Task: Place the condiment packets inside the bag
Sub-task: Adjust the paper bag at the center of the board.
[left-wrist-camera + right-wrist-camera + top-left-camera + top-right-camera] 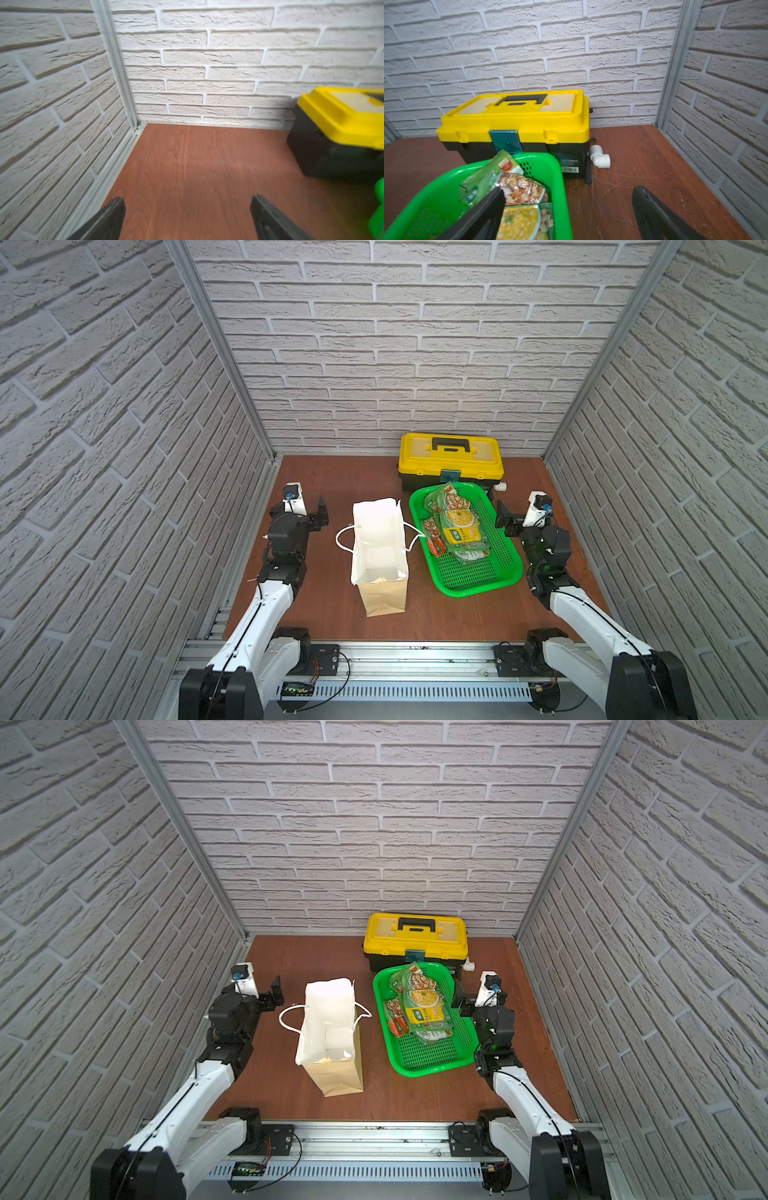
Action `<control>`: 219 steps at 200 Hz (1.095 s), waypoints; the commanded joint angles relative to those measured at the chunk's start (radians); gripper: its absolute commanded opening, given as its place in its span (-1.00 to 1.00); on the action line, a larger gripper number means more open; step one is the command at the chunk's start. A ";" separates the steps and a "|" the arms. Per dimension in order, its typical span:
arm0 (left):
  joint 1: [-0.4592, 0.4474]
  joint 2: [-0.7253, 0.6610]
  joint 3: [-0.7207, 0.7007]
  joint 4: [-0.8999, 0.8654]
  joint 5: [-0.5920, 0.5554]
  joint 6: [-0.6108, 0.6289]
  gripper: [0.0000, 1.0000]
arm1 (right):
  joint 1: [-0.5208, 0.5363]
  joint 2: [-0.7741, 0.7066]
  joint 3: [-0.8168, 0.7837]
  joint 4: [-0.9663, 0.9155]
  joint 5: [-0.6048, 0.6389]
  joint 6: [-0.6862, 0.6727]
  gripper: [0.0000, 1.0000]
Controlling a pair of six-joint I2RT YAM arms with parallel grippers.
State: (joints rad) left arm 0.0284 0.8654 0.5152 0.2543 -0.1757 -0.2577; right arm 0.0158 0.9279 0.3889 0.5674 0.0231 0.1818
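I should first use my left gripper and my right gripper to take the bag by its cord handles (339, 536) and move it farther back, because it stands close to the front edge.
Several condiment packets (457, 526) (422, 1006) (517, 187), green with yellow food pictures, lie piled in a green basket; a smaller red-orange packet (436, 545) sits at the pile's left edge. The bag (378, 539) (328, 1019) stands upright and open left of the basket, tan outside, white inside, cord handles hanging out at both sides. My left gripper (321, 510) (275, 988) (188, 201) is open over bare table, left of the bag. My right gripper (504, 516) (459, 996) (569, 191) is open at the basket's right rim, one finger above the packets, holding nothing.
The green perforated basket (465, 593) (415, 1073) (446, 176) sits at centre right. A yellow toolbox (451, 460) (415, 940) (342, 124) (517, 120) stands behind it against the back wall, a white pipe elbow (599, 159) beside it. Brick walls enclose three sides.
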 commanded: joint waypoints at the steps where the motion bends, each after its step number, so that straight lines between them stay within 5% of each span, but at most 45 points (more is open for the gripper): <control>1: -0.003 -0.102 0.075 -0.310 -0.077 -0.267 0.96 | 0.006 -0.112 0.084 -0.266 -0.097 0.164 0.98; 56: -0.003 -0.333 0.275 -0.585 0.215 -0.338 0.96 | 0.004 -0.324 0.280 -0.692 -0.313 0.328 0.98; 82: -0.001 -0.439 0.333 -0.604 0.315 -0.380 0.97 | 0.004 -0.389 0.290 -0.683 -0.477 0.403 0.98; 113: -0.001 -0.514 0.387 -0.685 0.324 -0.582 0.97 | 0.004 -0.444 0.299 -0.630 -0.556 0.519 0.98; 163: -0.001 -0.377 0.613 -0.786 0.613 -0.577 0.96 | 0.029 -0.323 0.450 -0.561 -0.736 0.626 0.96; 219: 0.000 -0.307 0.774 -0.980 0.638 -0.471 0.82 | 0.195 -0.170 0.718 -0.709 -0.707 0.541 0.83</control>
State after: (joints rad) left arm 0.0288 0.5224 1.2377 -0.6300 0.4175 -0.7918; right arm 0.1234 0.6968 1.0168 -0.0971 -0.6827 0.7692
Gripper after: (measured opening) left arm 0.929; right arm 0.927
